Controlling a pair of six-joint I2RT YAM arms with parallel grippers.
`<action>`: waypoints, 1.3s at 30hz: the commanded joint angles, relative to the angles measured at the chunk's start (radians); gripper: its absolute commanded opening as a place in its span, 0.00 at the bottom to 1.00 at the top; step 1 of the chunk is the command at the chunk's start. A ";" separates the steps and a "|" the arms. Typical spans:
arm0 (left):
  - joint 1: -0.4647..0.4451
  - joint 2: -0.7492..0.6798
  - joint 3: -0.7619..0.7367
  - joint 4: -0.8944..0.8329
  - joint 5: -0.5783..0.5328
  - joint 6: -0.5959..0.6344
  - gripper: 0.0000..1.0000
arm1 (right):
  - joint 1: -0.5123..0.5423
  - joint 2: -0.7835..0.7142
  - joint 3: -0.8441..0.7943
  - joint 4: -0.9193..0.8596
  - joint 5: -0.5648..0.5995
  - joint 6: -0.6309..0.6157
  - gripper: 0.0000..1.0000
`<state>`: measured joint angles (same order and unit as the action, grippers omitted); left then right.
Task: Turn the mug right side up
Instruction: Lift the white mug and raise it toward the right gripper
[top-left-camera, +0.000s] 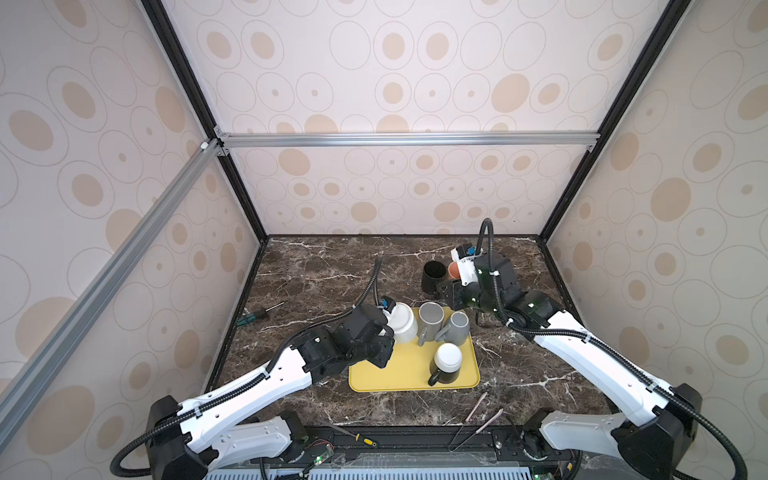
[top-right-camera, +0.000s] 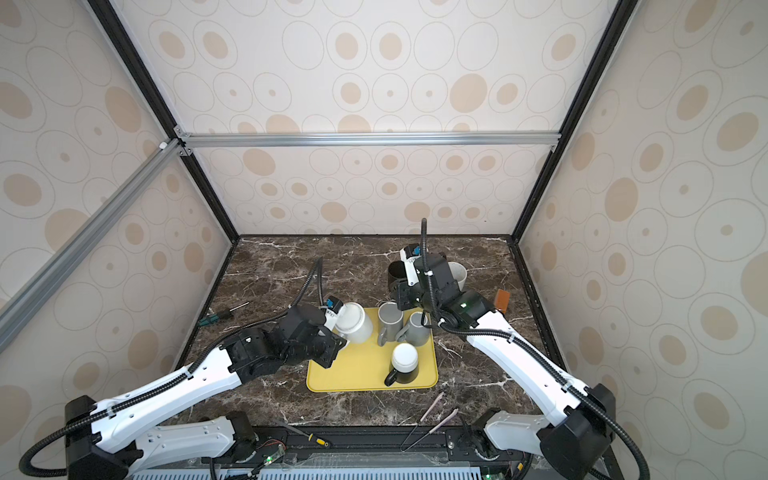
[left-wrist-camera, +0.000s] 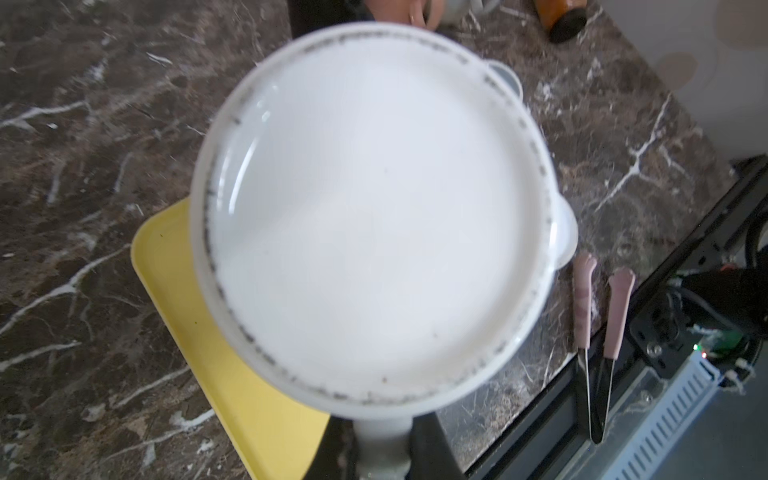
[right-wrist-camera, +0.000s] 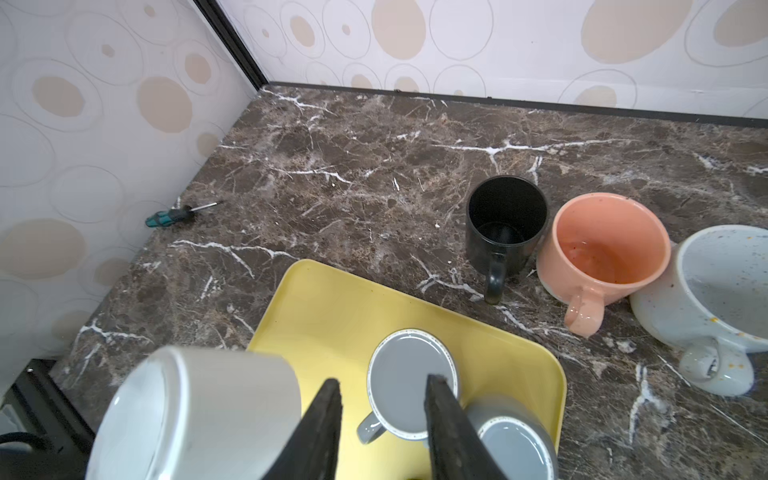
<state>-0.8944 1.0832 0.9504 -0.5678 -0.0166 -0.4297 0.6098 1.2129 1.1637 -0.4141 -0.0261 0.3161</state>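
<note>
I should keep moving my open right gripper toward the mug's opening side and close it on its handle (left-wrist-camera: 383, 440), as the white mug's base (left-wrist-camera: 380, 216) faces my left gripper.
The white mug (top-left-camera: 402, 327) (top-right-camera: 354, 322) hangs tilted over the far left corner of the yellow tray (top-left-camera: 395, 380) (top-right-camera: 353, 376). My left gripper (top-left-camera: 385, 329) (top-right-camera: 332, 329) is shut on its handle. In the left wrist view the mug's base (left-wrist-camera: 374, 208) fills the picture, and the handle runs down between the fingers of that gripper (left-wrist-camera: 382, 451). In the right wrist view the mug (right-wrist-camera: 199, 415) lies sideways, with its mouth hidden. My right gripper (top-left-camera: 452, 294) (top-right-camera: 405, 296) (right-wrist-camera: 380, 380) hovers open and empty over the tray's far edge.
Two grey mugs (top-left-camera: 431, 318) (top-left-camera: 458, 328) stand base-up on the tray, beside a black mug with a white top face (top-left-camera: 446, 362). Behind the tray stand a black mug (right-wrist-camera: 505, 220), a peach mug (right-wrist-camera: 606, 249) and a speckled white mug (right-wrist-camera: 715, 291). A screwdriver (top-left-camera: 257, 314) and tongs (top-left-camera: 478, 415) lie on the counter.
</note>
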 joint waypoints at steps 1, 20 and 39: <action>0.063 -0.027 0.037 0.226 0.034 -0.028 0.00 | 0.000 -0.056 0.025 0.041 -0.053 0.028 0.37; 0.319 0.105 0.013 1.315 0.524 -0.520 0.00 | -0.083 -0.049 0.033 0.506 -0.475 0.366 0.42; 0.336 0.224 -0.019 1.681 0.609 -0.754 0.00 | -0.108 0.064 0.039 0.717 -0.620 0.528 0.35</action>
<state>-0.5625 1.3113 0.8871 0.9531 0.5606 -1.1576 0.5026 1.2613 1.1984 0.2413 -0.5976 0.8036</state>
